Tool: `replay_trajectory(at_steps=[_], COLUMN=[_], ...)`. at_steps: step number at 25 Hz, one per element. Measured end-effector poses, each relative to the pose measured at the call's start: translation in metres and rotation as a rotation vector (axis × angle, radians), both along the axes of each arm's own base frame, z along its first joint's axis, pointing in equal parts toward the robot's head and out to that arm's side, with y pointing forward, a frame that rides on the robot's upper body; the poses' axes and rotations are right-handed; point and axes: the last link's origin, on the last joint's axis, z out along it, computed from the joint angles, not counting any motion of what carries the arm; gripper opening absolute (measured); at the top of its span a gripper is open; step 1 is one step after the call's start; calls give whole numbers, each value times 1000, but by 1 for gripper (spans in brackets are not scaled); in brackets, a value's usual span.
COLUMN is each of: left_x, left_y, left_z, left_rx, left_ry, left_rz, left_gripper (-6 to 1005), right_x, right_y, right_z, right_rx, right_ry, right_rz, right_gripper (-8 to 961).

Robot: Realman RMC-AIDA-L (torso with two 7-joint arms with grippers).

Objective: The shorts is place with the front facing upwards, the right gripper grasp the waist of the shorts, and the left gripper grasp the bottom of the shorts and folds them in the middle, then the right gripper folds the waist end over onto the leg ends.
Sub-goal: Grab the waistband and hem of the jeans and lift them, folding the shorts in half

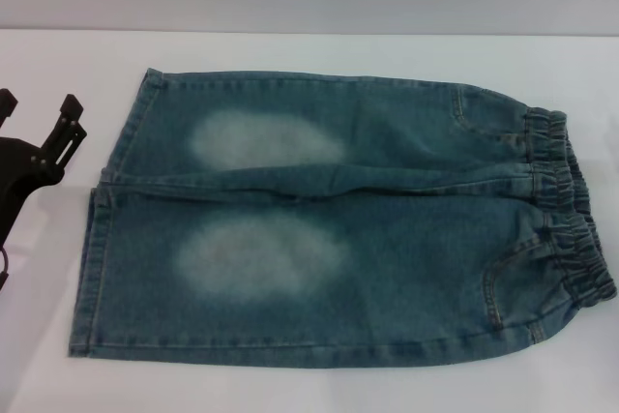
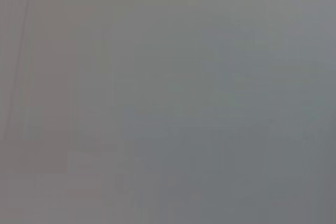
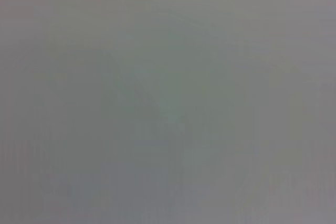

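Next, I bring my left gripper outward and down to grasp the near leg's hem (image 1: 86, 305), since it is still raised high above the table, short of the jeans.
The blue-green denim shorts (image 1: 329, 229) lie flat and spread out on the white table (image 1: 309, 389), front up, with two pale faded patches. The ruffled elastic waist (image 1: 566, 205) is at the right. The bottom of the shorts, two straight stitched leg ends (image 1: 102, 229), is at the left. My left gripper (image 1: 39, 115) is at the far left edge of the head view, a little left of the hems, open and holding nothing. The right gripper is out of view. Both wrist views are plain grey and show nothing.
The table's far edge (image 1: 309, 32) meets a pale wall behind the shorts. Bare white table surface (image 1: 39, 355) lies to the left of and in front of the shorts.
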Motion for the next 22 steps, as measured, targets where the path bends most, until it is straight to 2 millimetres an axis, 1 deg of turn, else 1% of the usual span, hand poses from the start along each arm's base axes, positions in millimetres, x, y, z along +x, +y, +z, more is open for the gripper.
replay_trajectory(at_steps=[6,9,11,12,14,17,18,22], left_x=[-5,-1,8,10,20,31,32,32], left_y=[9,21,34,36,45,52,53,52], left_z=[14,34,52,57,71,86,88,95], left_rx=[-136,-263,-396,-424,-538,-714,-766,-1066], left_ry=[-86,-159,-212,-213,-218,-223,-224,-188], left_rz=[-45,-92,-115,-120,-132,-118,-103,37], left_gripper=[825,825,824,824,823,821,821,819], right_x=[5,11,14,15,18,20,21,22], right_y=[-4,-9,-11,-12,-14,-15,-15,-16], right_z=[1,4,5,5,6,8,9,11], right_rx=[9,31,38,39,41,48,50,56], right_ry=[34,44,48,50,51,51,48,44], right_rz=[-23,-46,-59,-66,-77,-85,-86,-89], right_gripper=[725,725,725,725,725,726,726,726])
